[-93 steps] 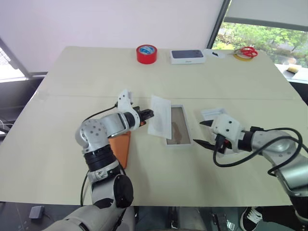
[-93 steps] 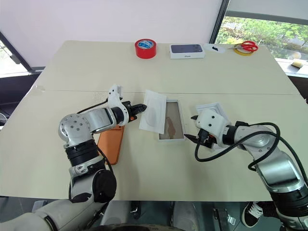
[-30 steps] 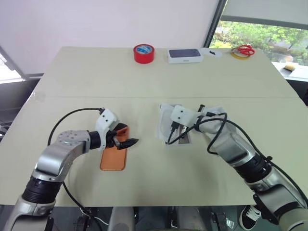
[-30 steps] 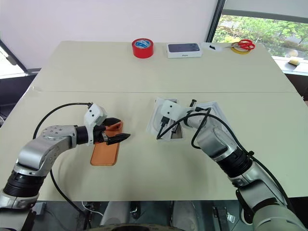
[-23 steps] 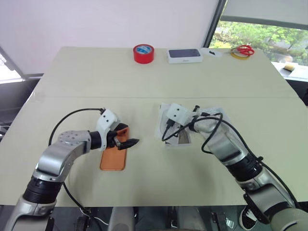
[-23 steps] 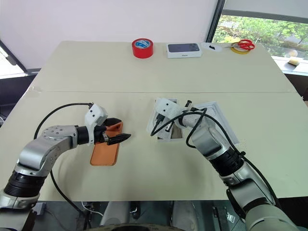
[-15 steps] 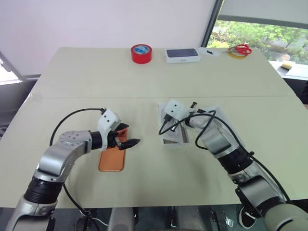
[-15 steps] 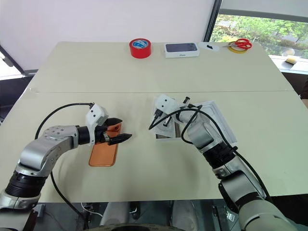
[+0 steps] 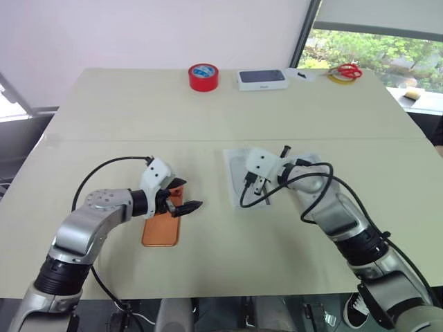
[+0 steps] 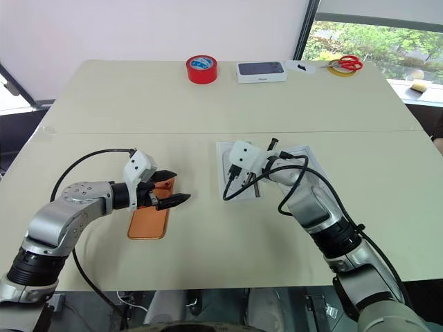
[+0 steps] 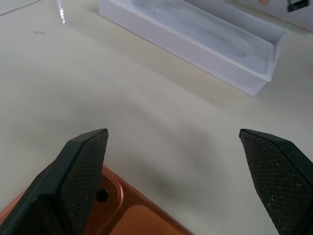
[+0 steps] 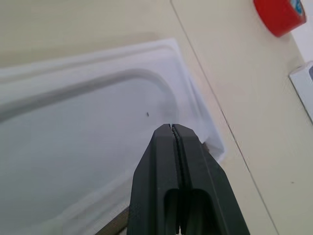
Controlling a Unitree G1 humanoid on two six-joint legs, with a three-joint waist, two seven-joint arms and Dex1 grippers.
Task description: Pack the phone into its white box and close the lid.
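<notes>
The copper-orange phone (image 9: pixel 161 230) will settle flat between the box's white sides (image 11: pixel 181 47), over the hollow, when the robot lowers it in, because those sides rise around the sunken insert.
The copper-orange phone (image 9: pixel 160 228) lies flat on the table, camera end away from me. My left gripper (image 9: pixel 184 206) hovers open just over that end, its fingers (image 11: pixel 83 181) wide apart with nothing between them. A thin white insert (image 10: pixel 232 169) with an oval recess lies across the white box and hides most of it; a brownish sliver of the box (image 12: pixel 116 224) shows at the insert's edge. Just above the insert, my right gripper (image 12: pixel 171 131) is shut and empty. The lid (image 10: pixel 313 158) lies open side up beyond my right forearm, partly hidden.
At the far edge stand a red tape roll (image 9: pixel 202 76), a sealed white box with a dark top (image 9: pixel 261 79) and red scissors on a yellow tape ring (image 9: pixel 348 72). A seam crosses the table's middle (image 9: pixel 104 140).
My right gripper swung left over the insert, then came back slightly right. The insert now lies flatter and squarer over the box. The left arm has stayed almost still, and its gripper has stayed open.
</notes>
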